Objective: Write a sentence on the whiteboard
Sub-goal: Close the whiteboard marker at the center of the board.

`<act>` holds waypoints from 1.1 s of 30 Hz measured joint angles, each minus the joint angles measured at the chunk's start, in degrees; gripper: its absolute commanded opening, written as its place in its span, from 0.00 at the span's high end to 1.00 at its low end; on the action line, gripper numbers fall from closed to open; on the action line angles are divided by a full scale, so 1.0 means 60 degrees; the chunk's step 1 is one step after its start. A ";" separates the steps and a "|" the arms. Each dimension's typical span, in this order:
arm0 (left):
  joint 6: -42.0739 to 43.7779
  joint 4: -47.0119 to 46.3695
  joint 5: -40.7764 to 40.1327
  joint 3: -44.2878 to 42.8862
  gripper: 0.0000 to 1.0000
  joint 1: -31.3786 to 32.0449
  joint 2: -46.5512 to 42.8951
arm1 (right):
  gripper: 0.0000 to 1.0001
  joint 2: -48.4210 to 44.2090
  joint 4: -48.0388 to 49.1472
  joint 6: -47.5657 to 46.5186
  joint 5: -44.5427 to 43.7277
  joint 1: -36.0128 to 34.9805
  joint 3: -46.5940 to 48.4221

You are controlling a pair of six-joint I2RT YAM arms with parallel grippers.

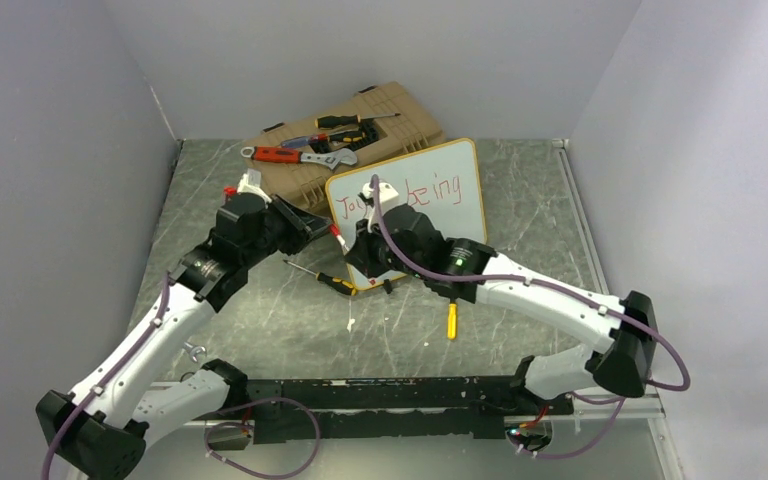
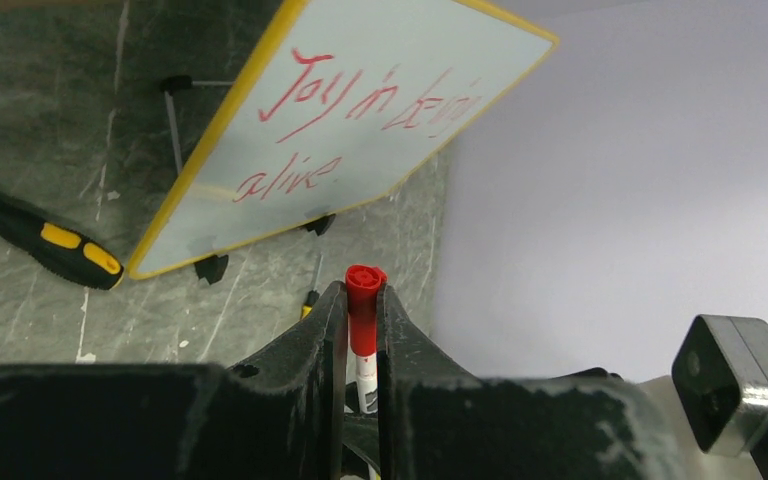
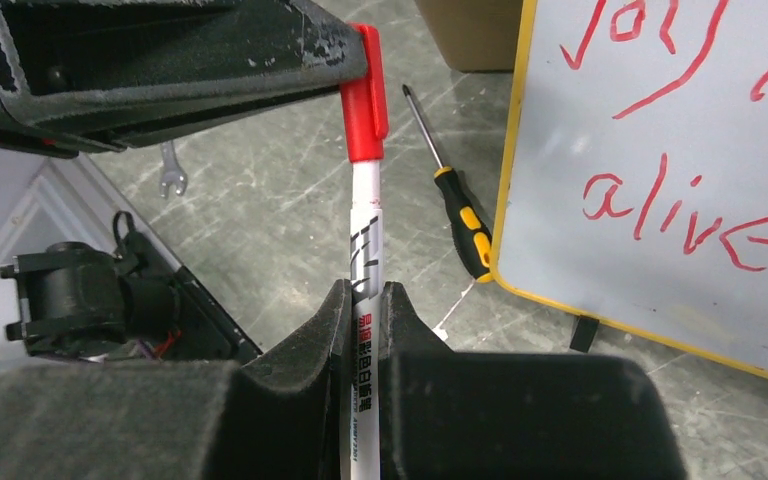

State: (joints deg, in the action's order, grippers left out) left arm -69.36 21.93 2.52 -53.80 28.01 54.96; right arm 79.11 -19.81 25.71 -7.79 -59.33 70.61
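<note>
My left gripper should now push until the red cap (image 3: 365, 122) is on tight and then let go, because the cap is lined up with the marker's white body (image 3: 366, 235) in my right gripper.
The whiteboard (image 1: 457, 215) stands tilted on its black clip feet mid-table, in front of the toolbox. The sentence (image 2: 360, 100) in red reads "Joy in being" with "alive" (image 3: 680, 215) below; my right arm hides part of it in the top view. A red-capped white marker (image 3: 364, 235) spans both grippers just left of the board. My left gripper (image 2: 362, 290) is shut on the red cap (image 3: 365, 110). My right gripper (image 3: 365, 292) is shut on the white barrel. In the top view the left gripper (image 1: 330, 232) and right gripper (image 1: 357, 252) meet at the board's left edge.
The tan toolbox (image 1: 410, 125) at the back carries a red-handled wrench (image 1: 280, 155) and screwdrivers. A black-and-yellow screwdriver (image 1: 325, 278) lies by the board's near-left corner, a yellow-handled tool (image 1: 451, 320) nearer me, a small spanner (image 3: 168, 170) near the left arm. Walls enclose three sides.
</note>
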 measured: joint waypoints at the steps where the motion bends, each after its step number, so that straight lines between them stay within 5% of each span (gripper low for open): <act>1: 0.0127 0.0044 0.0000 -0.0146 1.00 0.0040 0.0007 | 1.00 -0.0157 0.0091 0.0069 0.0015 0.0000 -0.0124; 33: 0.0423 -0.1832 0.0514 0.0055 1.00 -0.0095 0.0419 | 1.00 0.0186 0.1129 -0.0776 -0.1300 0.0022 0.0135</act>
State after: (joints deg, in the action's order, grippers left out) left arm -66.83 10.94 5.61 -53.47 27.44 57.47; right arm 80.23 -13.04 21.06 -15.59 -59.20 71.42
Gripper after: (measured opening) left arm 0.153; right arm 0.095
